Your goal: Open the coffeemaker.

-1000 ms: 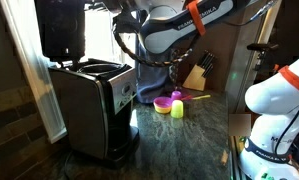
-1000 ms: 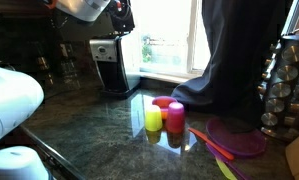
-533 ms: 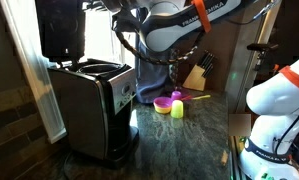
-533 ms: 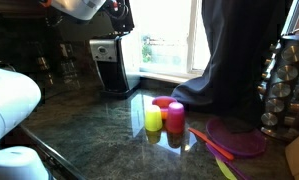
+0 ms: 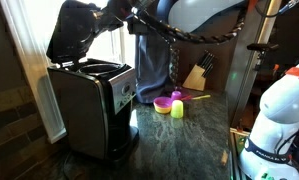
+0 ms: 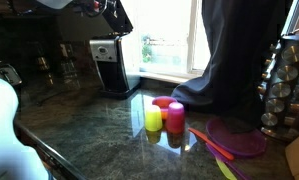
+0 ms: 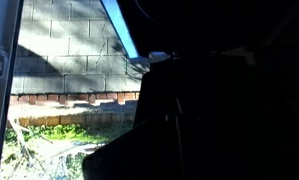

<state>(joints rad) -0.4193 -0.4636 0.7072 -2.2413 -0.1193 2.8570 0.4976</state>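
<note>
My gripper should now steady the lid's upper edge (image 5: 99, 12) until it stays up, then release, as the black lid leans back, well clear of the coffeemaker's open top (image 5: 94, 68).
The coffeemaker (image 5: 89, 110) is a boxy black machine with a silver front, standing at the left end of the dark stone counter. Its black hinged lid (image 5: 74, 35) is raised and leans forward above the open top. My gripper (image 5: 111, 14) is at the lid's upper edge, dark against dark, so I cannot see how its jaws stand. In the other exterior view the coffeemaker (image 6: 113, 68) stands by the window with the lid (image 6: 119, 16) up and the gripper (image 6: 97, 6) at the top edge. The wrist view shows only a dark mass (image 7: 209, 110) before a brick wall outside.
A yellow cup (image 6: 153, 120) and a pink cup (image 6: 175, 117) stand mid-counter, with a purple plate (image 6: 239, 138) beyond them. A wooden knife block (image 5: 197, 75) is at the back. A dark cloth (image 5: 154, 70) hangs beside the coffeemaker. A spice rack (image 6: 287, 85) stands at the edge.
The lid has swung from upright to tilted forward. The arm has moved up and toward the lid, and more of it is out of frame.
</note>
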